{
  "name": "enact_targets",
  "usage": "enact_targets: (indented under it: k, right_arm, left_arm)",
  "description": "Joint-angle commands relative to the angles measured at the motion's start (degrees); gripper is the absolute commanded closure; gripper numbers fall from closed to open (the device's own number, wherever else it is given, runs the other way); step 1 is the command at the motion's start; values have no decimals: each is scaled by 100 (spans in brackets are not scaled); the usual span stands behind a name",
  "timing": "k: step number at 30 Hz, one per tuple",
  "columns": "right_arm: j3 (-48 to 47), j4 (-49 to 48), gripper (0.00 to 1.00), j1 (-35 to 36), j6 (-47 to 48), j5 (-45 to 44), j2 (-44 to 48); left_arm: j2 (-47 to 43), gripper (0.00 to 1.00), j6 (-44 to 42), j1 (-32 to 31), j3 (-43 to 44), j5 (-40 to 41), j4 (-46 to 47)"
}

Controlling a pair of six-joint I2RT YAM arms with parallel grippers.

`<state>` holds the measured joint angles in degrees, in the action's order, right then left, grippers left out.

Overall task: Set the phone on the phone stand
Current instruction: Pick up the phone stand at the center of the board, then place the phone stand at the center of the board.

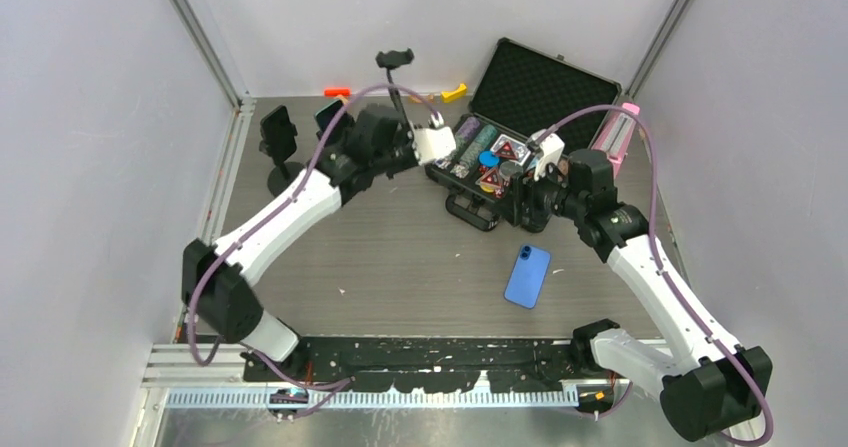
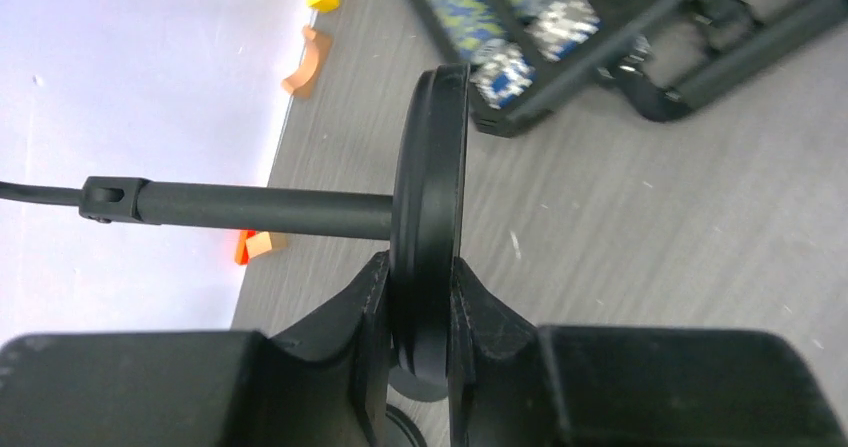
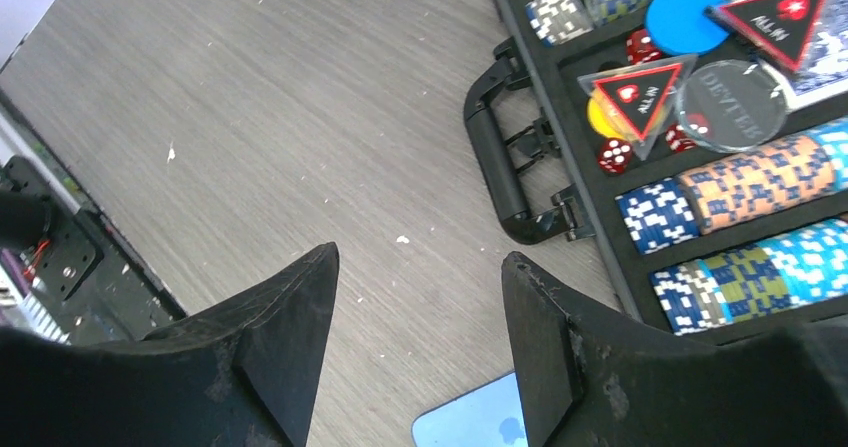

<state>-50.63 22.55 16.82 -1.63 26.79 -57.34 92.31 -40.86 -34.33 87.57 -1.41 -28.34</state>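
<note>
I have the tipped phone stand by its base rim (image 2: 430,192) in my left gripper, so next I stand it upright and grip its top (image 1: 395,58) with my right gripper first.
The blue phone (image 1: 527,275) lies flat on the table in front of the right arm, and its corner shows at the bottom of the right wrist view (image 3: 470,427). The black phone stand (image 1: 397,67) has a thin pole (image 2: 250,207) and a round base (image 2: 430,187). My left gripper (image 1: 418,139) (image 2: 420,267) is shut on the rim of that base, which shows edge-on between the fingers. My right gripper (image 1: 525,210) (image 3: 418,257) hangs open over bare table just behind the phone, with nothing between its fingers.
An open black case (image 1: 520,117) of poker chips (image 3: 750,187), dice and cards sits at the back right, close to both grippers. Two other black stands (image 1: 279,137) are at the back left. Small orange (image 1: 337,92) and yellow (image 1: 455,92) pieces lie along the back wall.
</note>
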Motion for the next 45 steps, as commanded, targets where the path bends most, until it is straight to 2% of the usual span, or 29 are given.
enact_targets:
  k: [1, 3, 8, 12, 16, 23, 32, 38, 45]
  right_arm:
    - [-591, -112, 33, -30, -53, -457, 33]
    - [-880, 7, 32, -32, -14, -378, -41]
    - [-1425, 125, 30, -34, 121, -265, -253]
    - [-1696, 127, 29, -37, 266, -117, -431]
    - [-1945, 195, 29, -30, -1, 221, -783]
    - [-1922, -195, 28, -29, -672, 912, -1316]
    - [-2041, -290, 31, 43, -720, 1107, -1629]
    - [-2027, -152, 38, 148, -460, 923, -1680]
    - [-2080, -36, 47, 384, -165, 658, -1855]
  left_arm:
    - [-1106, 100, -616, -638, -1634, 370, 1584]
    - [-1445, 100, -1005, -926, -2446, 723, 2140]
    - [-2013, 100, -1563, -1578, -3858, 1367, 3530]
    - [-2255, 100, -1792, -1972, -4670, 1611, 4453]
    - [-2258, 100, -2026, -2272, -5259, 1932, 5405]
    - [-1945, 100, -2268, -2631, -5804, 2309, 6753]
    - [-911, 100, -2832, -3018, -6221, 2681, 8585]
    - [-486, 100, -2952, -3211, -6286, 2838, 9071]
    - [-412, 100, -2969, -3369, -6305, 2905, 9096]
